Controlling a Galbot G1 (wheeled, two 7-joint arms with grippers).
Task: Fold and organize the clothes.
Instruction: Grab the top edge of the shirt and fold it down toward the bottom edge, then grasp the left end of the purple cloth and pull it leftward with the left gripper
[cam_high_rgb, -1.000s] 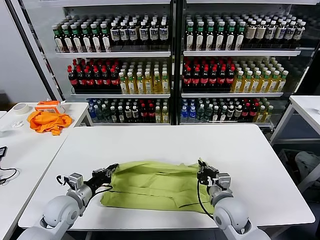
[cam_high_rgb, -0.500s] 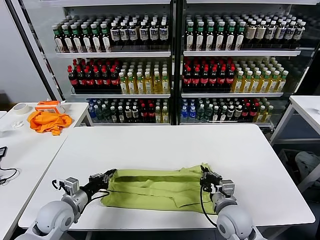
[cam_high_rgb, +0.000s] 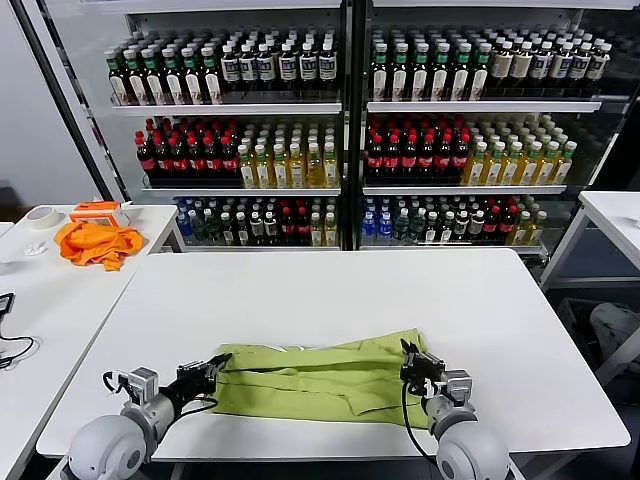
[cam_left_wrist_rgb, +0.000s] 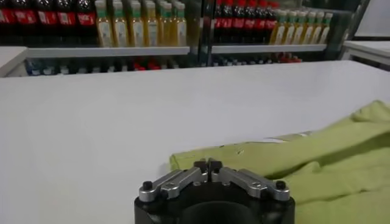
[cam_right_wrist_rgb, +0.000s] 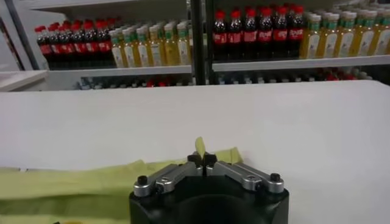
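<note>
My right gripper pins the long T-shirt strip's end, so it should open before my left gripper takes the strip's opposite end, drags the strip and folds it over.
The lime yellow-green T-shirt lies as a long folded strip across the white table, close to its front edge. My left gripper is at the strip's left end, low over the table and shut on the cloth's corner. In the left wrist view the fingertips of my left gripper meet right at the T-shirt edge. My right gripper is shut on the strip's right end. In the right wrist view a small flap of the T-shirt sticks up from the closed tips of the right gripper.
A side table at the left carries a bright orange cloth, a tape roll and an orange-and-white box. Shelves of bottles fill the back. Another white table stands at the right.
Both grippers have drawn back toward the table's front edge and lower, bringing the shirt's held edge with them. The shirt now lies flatter and as a narrower strip.
</note>
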